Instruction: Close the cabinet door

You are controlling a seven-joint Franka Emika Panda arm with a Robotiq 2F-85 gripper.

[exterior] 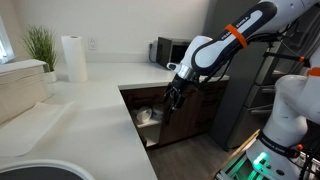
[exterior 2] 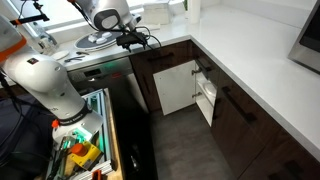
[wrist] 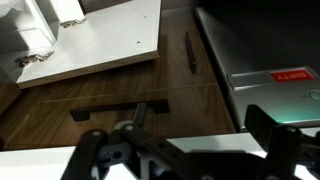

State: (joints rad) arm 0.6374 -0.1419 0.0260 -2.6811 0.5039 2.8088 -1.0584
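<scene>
The path to the cabinet door's top edge [wrist: 92, 68] is clear. My gripper should keep moving in until its fingers close next to the dark drawer front [wrist: 150, 90].
The cabinet door [exterior 2: 175, 88] stands swung wide open below the corner of the white counter and shows its pale inner face. In the wrist view the door [wrist: 90, 45] lies at the upper left, above the wood drawer fronts. The open cabinet [exterior: 147, 117] shows a shelf with a few items inside. My gripper [exterior: 173, 98] hangs at the counter's edge, just above the door's top and beside the opening. It also shows in an exterior view [exterior 2: 130, 40]. In the wrist view its fingers [wrist: 200, 120] are spread wide with nothing between them.
A paper towel roll [exterior: 72, 58], a plant [exterior: 40, 45] and a microwave [exterior: 170, 50] stand on the white counter [exterior: 90, 110]. A grey refrigerator [exterior: 245, 105] stands beside the cabinets. Dark drawer fronts with handles [wrist: 188, 52] flank the door. The robot's cart [exterior 2: 85, 150] holds the arm's base, cables and a yellow box with a red button.
</scene>
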